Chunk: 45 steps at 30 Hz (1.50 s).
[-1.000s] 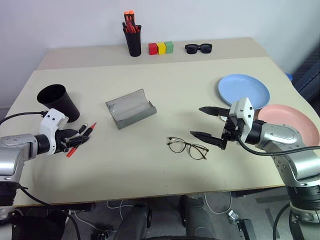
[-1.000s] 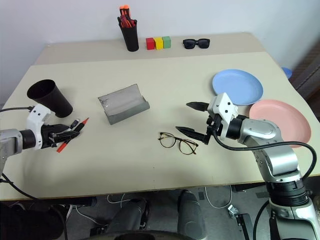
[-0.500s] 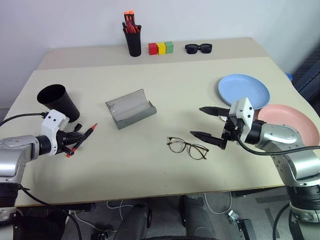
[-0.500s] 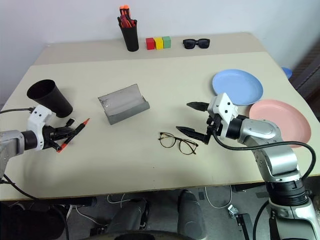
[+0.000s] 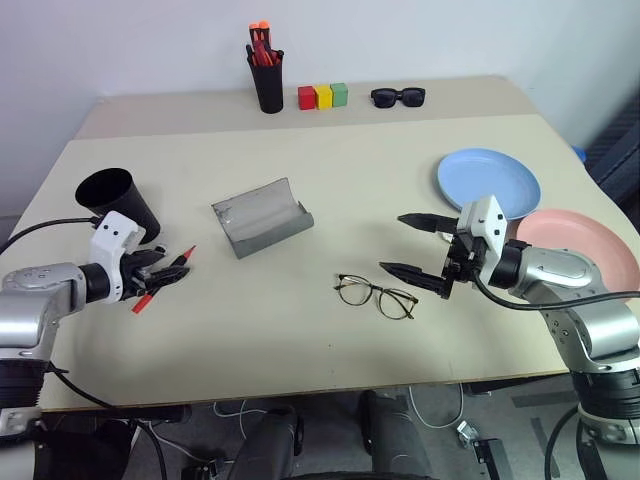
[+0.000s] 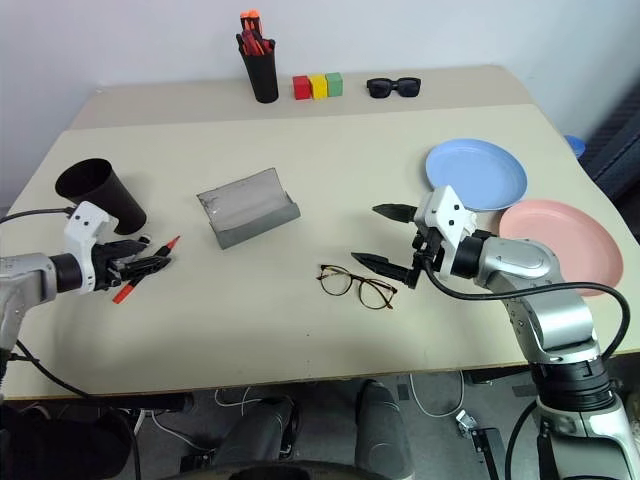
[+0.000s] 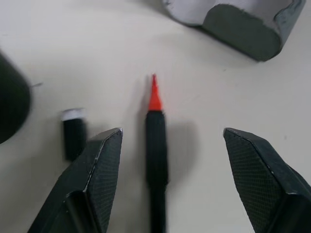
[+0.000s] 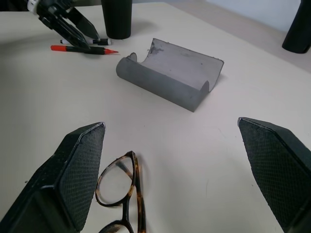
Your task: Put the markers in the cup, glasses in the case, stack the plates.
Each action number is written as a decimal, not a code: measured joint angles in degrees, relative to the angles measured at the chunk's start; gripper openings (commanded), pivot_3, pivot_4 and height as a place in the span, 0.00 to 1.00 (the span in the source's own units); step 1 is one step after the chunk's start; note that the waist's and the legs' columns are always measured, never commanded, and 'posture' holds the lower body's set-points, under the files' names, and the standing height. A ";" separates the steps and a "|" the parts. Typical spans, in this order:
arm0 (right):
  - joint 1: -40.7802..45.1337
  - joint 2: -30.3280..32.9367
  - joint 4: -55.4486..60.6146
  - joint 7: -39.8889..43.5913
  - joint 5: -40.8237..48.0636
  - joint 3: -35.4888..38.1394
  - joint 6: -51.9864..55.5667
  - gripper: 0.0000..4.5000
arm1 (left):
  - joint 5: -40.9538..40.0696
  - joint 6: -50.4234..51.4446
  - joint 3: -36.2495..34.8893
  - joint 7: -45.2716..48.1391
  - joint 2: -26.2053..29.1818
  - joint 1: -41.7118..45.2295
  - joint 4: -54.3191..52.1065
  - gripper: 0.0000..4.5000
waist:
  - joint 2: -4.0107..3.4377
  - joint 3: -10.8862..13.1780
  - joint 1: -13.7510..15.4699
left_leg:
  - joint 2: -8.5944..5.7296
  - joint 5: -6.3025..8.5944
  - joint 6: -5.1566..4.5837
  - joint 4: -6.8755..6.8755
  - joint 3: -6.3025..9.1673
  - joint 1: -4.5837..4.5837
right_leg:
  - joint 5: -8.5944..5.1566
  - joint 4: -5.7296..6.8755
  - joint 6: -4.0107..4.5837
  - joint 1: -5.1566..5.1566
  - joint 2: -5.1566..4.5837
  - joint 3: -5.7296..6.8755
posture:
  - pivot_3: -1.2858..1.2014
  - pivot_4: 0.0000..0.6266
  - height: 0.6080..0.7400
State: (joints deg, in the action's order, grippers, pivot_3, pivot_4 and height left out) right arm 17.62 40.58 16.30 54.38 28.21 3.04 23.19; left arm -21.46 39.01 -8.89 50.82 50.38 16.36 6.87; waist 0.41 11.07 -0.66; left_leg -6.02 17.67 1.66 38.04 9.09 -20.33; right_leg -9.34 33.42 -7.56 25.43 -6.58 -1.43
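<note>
My gripper will bring up only the red marker (image 5: 145,300) when I lift it, because a clear gap (image 7: 115,124) keeps it apart from the second marker.
A red marker (image 5: 160,283) with a dark barrel lies on the table near the left edge, and a white marker (image 7: 74,138) with a black cap lies right beside it. My left gripper (image 5: 160,276) is low over them, open, its fingers straddling the red marker (image 7: 156,145) without touching it. The black cup (image 5: 115,205) stands just behind. The grey case (image 5: 262,216) lies open mid-table. The tortoiseshell glasses (image 5: 376,296) lie in front of it. My right gripper (image 5: 392,243) hovers open just right of the glasses. The blue plate (image 5: 487,182) and the pink plate (image 5: 590,245) lie side by side at the right.
At the back stand a black pen holder (image 5: 266,78) with orange-capped markers, three coloured blocks (image 5: 322,96) and black sunglasses (image 5: 397,96). The table's front edge runs close below both arms.
Half a second ago the left gripper's fingers were already apart near the red marker; now they stand a little wider with the marker lying between them. The right arm has not moved.
</note>
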 measured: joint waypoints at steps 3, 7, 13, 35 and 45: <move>0.20 -0.06 0.00 -0.04 -0.02 -0.02 -0.01 1.00 | 1.37 -1.04 2.22 -0.13 -1.33 0.86 1.74 0.75 | 0.02 0.00 0.02 | -0.01 0.00 0.00 0.00 0.01 -0.01 | 0.00 0.00 0.00 0.00 0.00 0.00 | 0.52 0.24 1.00; 0.19 -0.06 -0.01 -0.12 -0.22 -0.02 -0.02 1.00 | 2.91 -1.58 3.09 -0.67 -1.35 2.39 3.50 0.47 | 0.02 -0.01 0.02 | -0.01 0.00 0.00 0.00 0.00 0.03 | 0.00 0.01 0.00 -0.01 0.00 0.00 | 0.52 0.24 1.00; -0.15 -0.06 -0.01 -0.47 -0.43 0.01 -0.01 1.00 | 3.44 -1.05 2.94 0.26 -0.69 2.44 4.02 0.01 | 0.01 -0.01 0.00 | -0.01 0.00 -0.01 0.00 -0.01 0.02 | 0.00 0.00 0.00 -0.01 -0.01 0.00 | 0.52 0.24 1.00; 1.29 0.45 -1.18 3.56 3.25 -0.03 2.79 1.00 | -2.80 -41.01 -17.79 -10.93 -12.70 25.41 11.60 0.01 | 0.22 0.02 0.00 | -0.03 -0.03 0.06 0.07 -0.02 -0.03 | 0.05 -0.08 0.04 0.00 0.00 0.03 | 0.52 0.24 1.00; 1.31 0.43 -1.30 3.41 2.28 -0.05 2.31 1.00 | 0.16 -55.74 -20.03 -18.89 -13.80 23.14 24.32 0.01 | 0.25 0.00 0.17 | -0.07 -0.04 0.05 0.09 0.00 -0.03 | 0.07 -0.07 0.02 -0.02 -0.01 0.03 | 0.52 0.24 1.00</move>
State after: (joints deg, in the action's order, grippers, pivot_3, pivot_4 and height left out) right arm 18.93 41.01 15.00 57.78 30.49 3.00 25.50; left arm -21.29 -16.73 -28.92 31.93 36.58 39.50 31.19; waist 0.66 11.07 -0.49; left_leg -6.09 17.64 1.71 38.13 9.08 -20.36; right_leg -9.28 33.35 -7.55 25.41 -6.59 -1.40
